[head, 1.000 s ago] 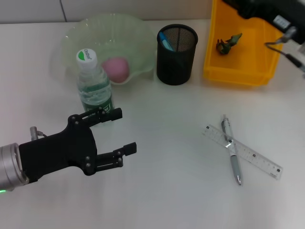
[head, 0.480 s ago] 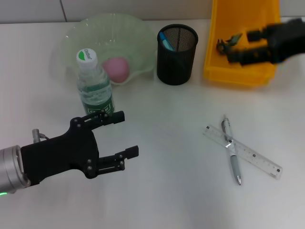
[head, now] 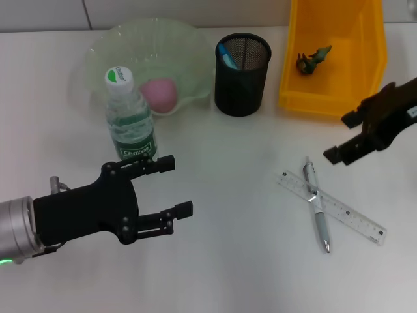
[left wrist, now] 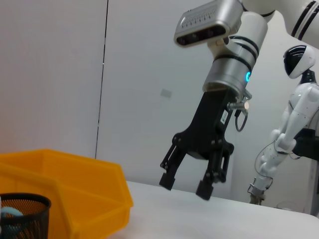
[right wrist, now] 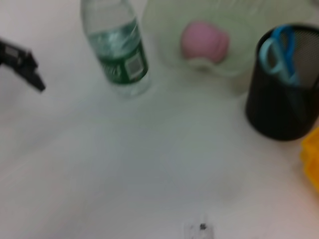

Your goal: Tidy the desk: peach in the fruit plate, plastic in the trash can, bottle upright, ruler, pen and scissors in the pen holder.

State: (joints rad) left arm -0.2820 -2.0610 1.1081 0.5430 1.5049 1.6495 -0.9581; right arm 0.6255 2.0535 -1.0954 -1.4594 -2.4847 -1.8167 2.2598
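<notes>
The clear ruler's end closest to the pen holder lies free of the pen, so I should keep lowering my right gripper until its open fingers straddle that end.
The pen lies across the clear ruler on the white desk at front right. My right gripper is open and hovers just behind and right of them; it also shows open in the left wrist view. The black mesh pen holder holds blue scissors. The pink peach lies in the green fruit plate. The water bottle stands upright. Crumpled plastic lies in the yellow bin. My left gripper is open and empty, in front of the bottle.
The right wrist view shows the bottle, peach, pen holder and a left fingertip. The yellow bin stands at the back right. Bare desk lies between the two grippers.
My right arm has swung from above the yellow bin forward and down to beside the pen and ruler. My left gripper has drifted slightly right.
</notes>
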